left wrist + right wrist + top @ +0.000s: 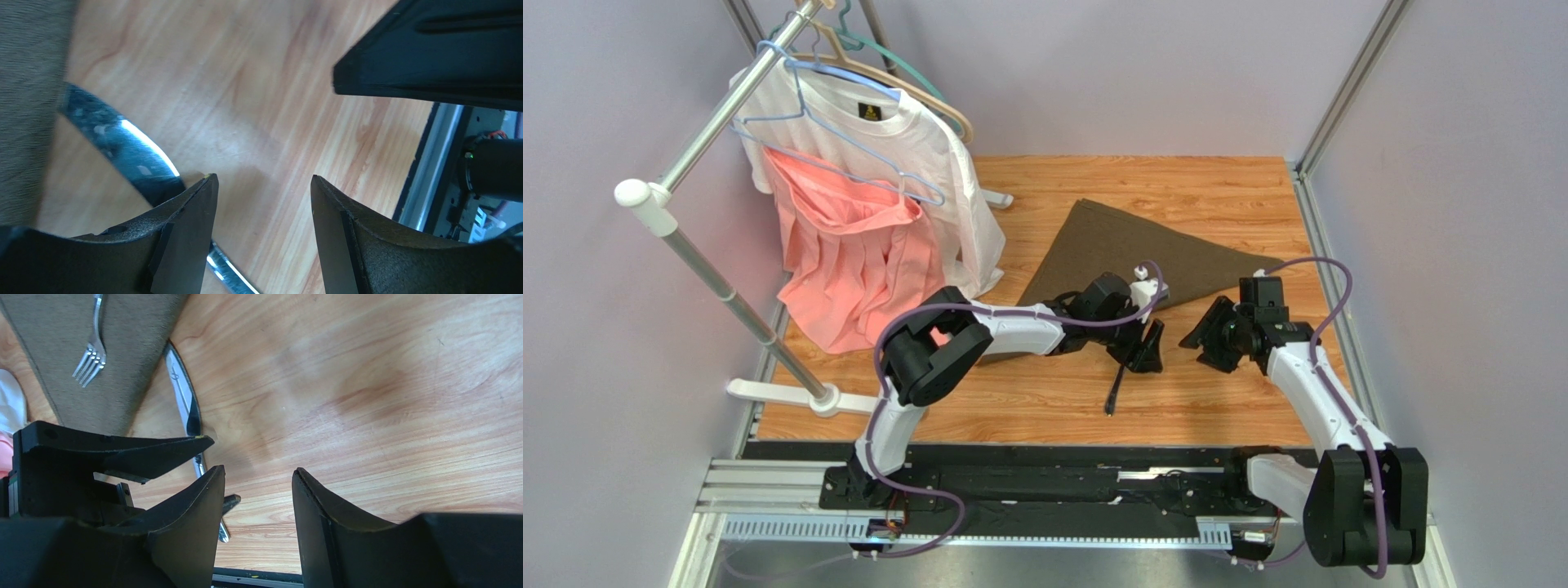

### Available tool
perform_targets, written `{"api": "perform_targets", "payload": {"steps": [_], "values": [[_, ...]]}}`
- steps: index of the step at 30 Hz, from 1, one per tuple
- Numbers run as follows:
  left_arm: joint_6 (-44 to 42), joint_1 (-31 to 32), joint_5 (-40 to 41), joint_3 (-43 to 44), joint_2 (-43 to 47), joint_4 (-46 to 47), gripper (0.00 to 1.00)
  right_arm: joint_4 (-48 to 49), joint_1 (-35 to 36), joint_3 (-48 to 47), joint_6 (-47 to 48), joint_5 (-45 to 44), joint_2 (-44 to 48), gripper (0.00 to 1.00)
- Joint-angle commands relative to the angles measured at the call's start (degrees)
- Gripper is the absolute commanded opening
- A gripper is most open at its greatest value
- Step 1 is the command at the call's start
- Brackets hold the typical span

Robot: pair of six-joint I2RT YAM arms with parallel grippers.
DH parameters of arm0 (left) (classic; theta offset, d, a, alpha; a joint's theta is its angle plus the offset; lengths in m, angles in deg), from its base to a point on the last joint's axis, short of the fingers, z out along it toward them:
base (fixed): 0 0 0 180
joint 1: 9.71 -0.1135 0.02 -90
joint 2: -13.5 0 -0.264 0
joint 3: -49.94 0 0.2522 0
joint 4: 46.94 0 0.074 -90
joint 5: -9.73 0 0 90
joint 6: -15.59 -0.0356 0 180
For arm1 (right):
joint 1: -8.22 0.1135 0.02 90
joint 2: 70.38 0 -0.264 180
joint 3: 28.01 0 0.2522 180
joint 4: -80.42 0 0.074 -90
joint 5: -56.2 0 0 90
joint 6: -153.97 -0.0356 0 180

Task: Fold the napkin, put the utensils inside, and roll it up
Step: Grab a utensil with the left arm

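My left gripper should turn the knife's blade (180, 387) toward my right arm's side of the table before my right gripper takes the knife's handle (1112, 402), because the blade points at the napkin's near edge.
The dark olive-brown napkin (1124, 251) lies folded into a triangle at the back middle of the wooden table. In the right wrist view the fork (92, 349) rests on the napkin (129, 349), tines toward the camera. The knife (1116, 390) lies on bare wood just off the napkin's near edge. My left gripper (1143, 349) hovers open over the knife (123, 147), whose blade passes under its left fingertip (196, 208); nothing is between the jaws. My right gripper (1210, 343) stands open close to the right of it, over bare wood, with the knife (184, 410) to its left.
A clothes rack (707, 263) at the left carries a white T-shirt (928, 159) and a pink garment (848, 263) on hangers. The black mounting rail (1075, 472) runs along the near edge. Grey walls close in both sides.
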Motion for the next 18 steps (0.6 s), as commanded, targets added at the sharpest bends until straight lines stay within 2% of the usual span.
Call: {"api": "perform_targets", "payload": {"steps": [1, 5, 9, 18], "values": [[1.29, 1.16, -4.98, -1.39, -0.56, 5.83, 0.66, 2.16, -0.22, 1.31, -0.43, 0.77, -0.17, 0.48], [0.07, 1.51, -1.57, -3.85, 2.94, 6.89, 0.66, 2.07, -0.22, 1.75, -0.52, 0.68, 0.71, 0.48], [-3.71, 1.17, 3.97, -1.92, 6.12, 0.40, 0.66, 2.16, -0.22, 1.75, -0.78, 1.04, 0.98, 0.48], [-5.38, -1.91, 11.36, -1.93, 5.77, -5.58, 0.67, 2.51, -0.13, 1.92, -0.78, 1.39, 0.63, 0.48]]}}
